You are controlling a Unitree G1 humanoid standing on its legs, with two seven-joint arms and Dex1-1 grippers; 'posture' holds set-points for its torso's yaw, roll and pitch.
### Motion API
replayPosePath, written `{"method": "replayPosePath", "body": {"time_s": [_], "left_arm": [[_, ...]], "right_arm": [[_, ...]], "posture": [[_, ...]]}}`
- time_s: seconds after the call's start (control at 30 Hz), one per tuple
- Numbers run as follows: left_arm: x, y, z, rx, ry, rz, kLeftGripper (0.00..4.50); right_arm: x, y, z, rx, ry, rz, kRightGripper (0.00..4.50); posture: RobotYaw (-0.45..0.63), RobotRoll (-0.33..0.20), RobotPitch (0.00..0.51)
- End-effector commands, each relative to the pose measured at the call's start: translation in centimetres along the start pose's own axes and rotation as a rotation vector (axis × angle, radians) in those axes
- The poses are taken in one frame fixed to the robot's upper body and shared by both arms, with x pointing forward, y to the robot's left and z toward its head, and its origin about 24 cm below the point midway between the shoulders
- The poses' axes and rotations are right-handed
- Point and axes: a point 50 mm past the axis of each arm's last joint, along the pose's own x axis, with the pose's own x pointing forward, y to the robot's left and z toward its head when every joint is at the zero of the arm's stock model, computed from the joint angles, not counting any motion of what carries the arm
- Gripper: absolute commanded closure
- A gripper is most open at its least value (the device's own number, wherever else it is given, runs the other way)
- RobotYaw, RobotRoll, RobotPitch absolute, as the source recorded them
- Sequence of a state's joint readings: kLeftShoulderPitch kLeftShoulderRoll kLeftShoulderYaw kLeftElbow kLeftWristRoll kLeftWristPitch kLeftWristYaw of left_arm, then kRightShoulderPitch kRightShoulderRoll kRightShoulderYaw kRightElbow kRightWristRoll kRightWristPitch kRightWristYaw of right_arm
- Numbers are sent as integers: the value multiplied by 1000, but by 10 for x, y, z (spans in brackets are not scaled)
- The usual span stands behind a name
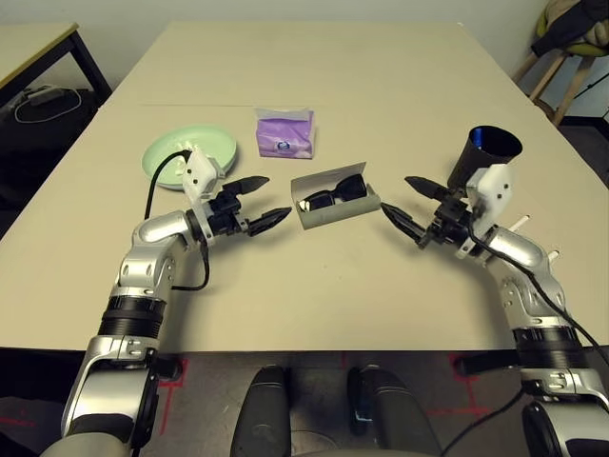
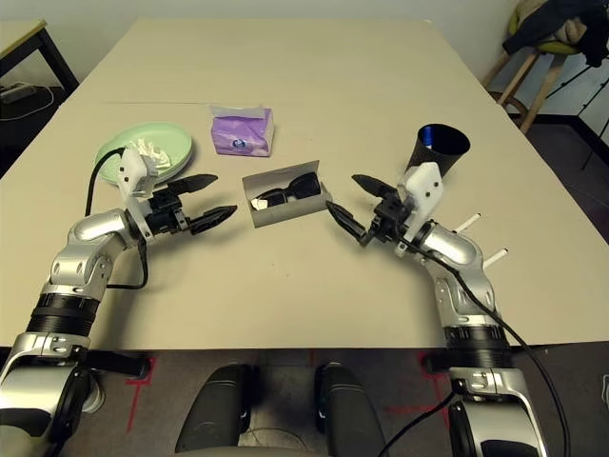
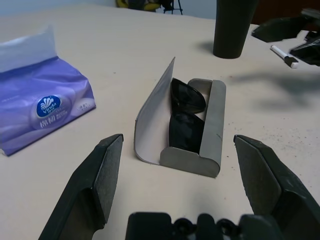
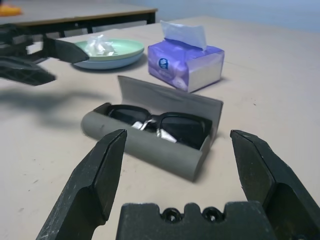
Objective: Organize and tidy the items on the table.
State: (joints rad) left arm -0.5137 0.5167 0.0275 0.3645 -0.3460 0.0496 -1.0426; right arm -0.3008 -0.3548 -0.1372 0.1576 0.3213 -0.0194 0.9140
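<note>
The glasses case's raised lid (image 1: 322, 178) stands on the other side of the case from the robot's right gripper, so the left gripper should close and push the lid over from behind.
The grey-tan glasses case (image 1: 335, 211) lies open at the table's middle, lid raised, with the black sunglasses (image 1: 333, 190) inside. My left gripper (image 1: 268, 200) hovers open just left of the case, my right gripper (image 1: 404, 203) open just right of it; neither touches it. The pale-green plate (image 1: 166, 152) sits far left behind my left wrist, stacked on a light-blue plate (image 4: 100, 63), with crumpled white tissue (image 4: 100, 44) on it. The black cup (image 1: 490, 152) stands behind my right wrist. White markers (image 2: 466, 224) lie by the right forearm.
A purple tissue pack (image 1: 284, 133) stands behind the case. A smaller beige table with black legs (image 1: 38, 48) is at the far left, a stool (image 1: 571, 57) with dark cloth at the far right. Bare tabletop (image 1: 324, 286) lies in front of the case.
</note>
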Motion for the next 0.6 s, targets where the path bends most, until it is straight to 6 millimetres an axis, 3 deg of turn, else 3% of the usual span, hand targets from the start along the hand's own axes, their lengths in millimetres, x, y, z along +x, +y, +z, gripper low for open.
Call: {"method": "replayPosePath", "body": {"time_s": [0.03,0.3,0.5,0.6], "left_arm": [[-2,-2,-7,34,26,-31,0],[1,1,-5,54,15,-56,0],[4,3,-5,20,11,-56,0],[6,2,-6,-12,10,-74,656]], "right_arm": [[-12,-2,-3,-9,-1,0,39],[-28,-6,-13,-8,18,-4,39],[-28,-7,-12,6,8,-25,39],[-28,-8,-11,4,5,-33,0]], "posture": [[177,0,87],[176,0,82],[166,0,81],[160,0,80]]}}
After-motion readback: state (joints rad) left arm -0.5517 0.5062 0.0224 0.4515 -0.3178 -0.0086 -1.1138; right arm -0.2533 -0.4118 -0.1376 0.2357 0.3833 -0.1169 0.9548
